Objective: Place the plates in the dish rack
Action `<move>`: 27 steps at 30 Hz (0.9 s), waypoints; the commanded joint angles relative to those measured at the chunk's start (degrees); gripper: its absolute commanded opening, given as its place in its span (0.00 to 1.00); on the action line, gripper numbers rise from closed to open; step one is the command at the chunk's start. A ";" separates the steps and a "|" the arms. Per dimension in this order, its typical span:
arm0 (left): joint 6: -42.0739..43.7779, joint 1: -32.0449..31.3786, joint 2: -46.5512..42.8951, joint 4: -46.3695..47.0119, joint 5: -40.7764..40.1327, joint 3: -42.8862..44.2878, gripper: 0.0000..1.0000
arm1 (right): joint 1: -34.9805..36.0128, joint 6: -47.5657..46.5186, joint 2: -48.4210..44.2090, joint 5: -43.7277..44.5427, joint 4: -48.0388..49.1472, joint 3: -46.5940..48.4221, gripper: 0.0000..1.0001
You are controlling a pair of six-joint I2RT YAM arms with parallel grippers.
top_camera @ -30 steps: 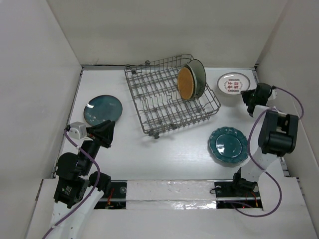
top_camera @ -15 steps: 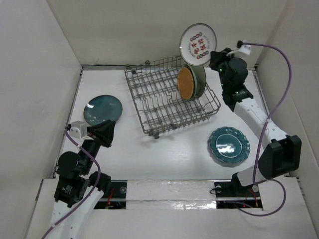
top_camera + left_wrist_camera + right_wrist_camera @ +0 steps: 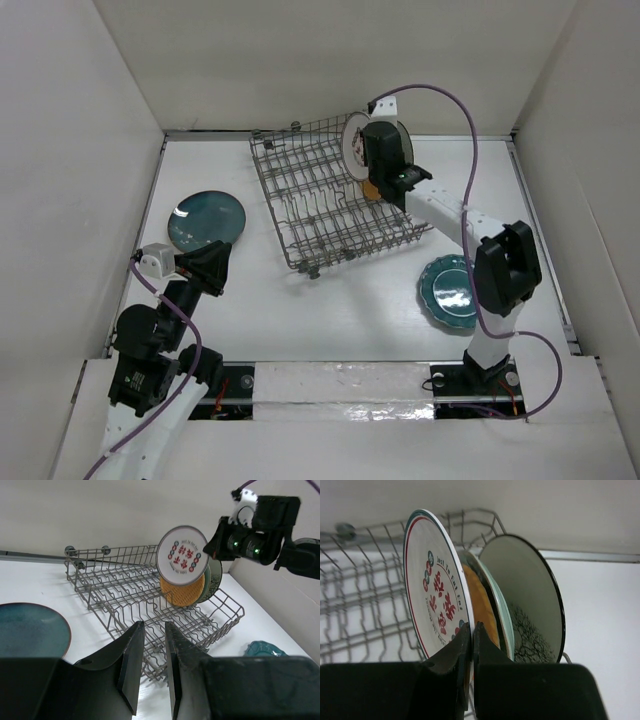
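Note:
The white plate (image 3: 182,556) hangs upright, parallel to the orange plate, so my right gripper should go on lowering it until its rim rests in the free slot (image 3: 161,601) alongside.
My right gripper (image 3: 471,627) is shut on the rim of the small white red-marked plate (image 3: 432,585). It holds the plate upright over the back right of the grey wire dish rack (image 3: 320,215), just left of the orange plate (image 3: 481,611). Behind the orange plate stand the pale green plate (image 3: 503,620) and the cream patterned plate (image 3: 530,590). The left wrist view shows the held plate (image 3: 182,555) above the rack (image 3: 125,592). The dark teal plate (image 3: 207,218) and the teal scalloped plate (image 3: 452,290) lie flat on the table. My left gripper (image 3: 154,626) is open and empty near the dark teal plate.
The rack sits skewed at the back middle of the white table (image 3: 300,320). White walls close in the left, back and right. The right arm (image 3: 450,210) stretches over the rack's right corner and above the scalloped plate.
My right gripper lifted the white plate off the back right of the table, raised it high, then swung it left and down over the rack beside the orange plate. The left arm stayed still.

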 commanded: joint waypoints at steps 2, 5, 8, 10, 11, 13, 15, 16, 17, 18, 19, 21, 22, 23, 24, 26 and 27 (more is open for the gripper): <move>0.10 0.16 -0.61 1.96 0.22 0.48 0.20 | 0.40 -3.99 0.36 6.98 0.69 4.82 0.00; 0.02 0.16 -0.69 1.96 0.22 0.48 0.20 | 0.93 -4.61 1.77 8.48 0.60 4.38 0.00; 0.02 0.16 -0.69 2.05 0.22 0.48 0.20 | 0.93 -4.61 3.00 9.09 0.34 3.85 0.00; 0.02 0.16 -0.61 2.05 0.22 0.48 0.20 | 1.45 -4.61 3.62 9.45 0.34 3.59 0.00; 0.02 0.16 -0.61 2.05 0.30 0.48 0.20 | 1.45 -4.61 3.79 9.45 0.34 3.41 0.00; 0.02 0.16 -0.61 2.05 0.30 0.48 0.20 | 1.98 -4.26 4.67 9.19 0.25 3.15 0.00; 0.02 0.16 -0.61 2.05 0.22 0.48 0.20 | 2.68 -4.17 5.29 9.18 0.17 3.06 0.00; -0.07 0.16 -0.61 2.14 0.30 0.48 0.20 | 2.68 -4.17 6.16 9.53 0.16 2.97 0.00; -0.07 0.16 -0.61 2.05 0.30 0.48 0.20 | 3.29 -4.17 6.60 10.06 0.16 2.89 0.00; 0.02 0.16 -0.69 2.05 0.30 0.48 0.20 | 4.00 -4.26 6.87 10.50 0.43 2.71 0.00; 0.02 0.16 -0.69 1.97 0.30 0.48 0.20 | 4.00 -4.35 7.31 10.85 0.78 2.10 0.00; -0.07 0.16 -0.69 2.05 0.22 0.48 0.20 | 5.14 -4.00 7.92 11.12 0.78 1.92 0.00; 0.02 0.16 -0.61 2.05 0.30 0.48 0.20 | 5.14 -3.91 8.27 11.55 0.78 1.74 0.00; 0.02 0.16 -0.61 2.05 0.30 0.48 0.20 | 5.14 -3.91 8.80 11.91 0.78 1.74 0.00; 0.02 0.16 -0.61 2.05 0.30 0.48 0.20 | 5.75 -3.91 8.98 12.17 0.61 1.74 0.00; 0.02 0.16 -0.69 2.05 0.30 0.48 0.20 | 6.37 -3.91 9.68 13.31 0.60 1.66 0.00; 0.02 0.16 -0.69 2.05 0.30 0.48 0.20 | 6.38 -3.91 9.77 13.75 0.52 1.65 0.00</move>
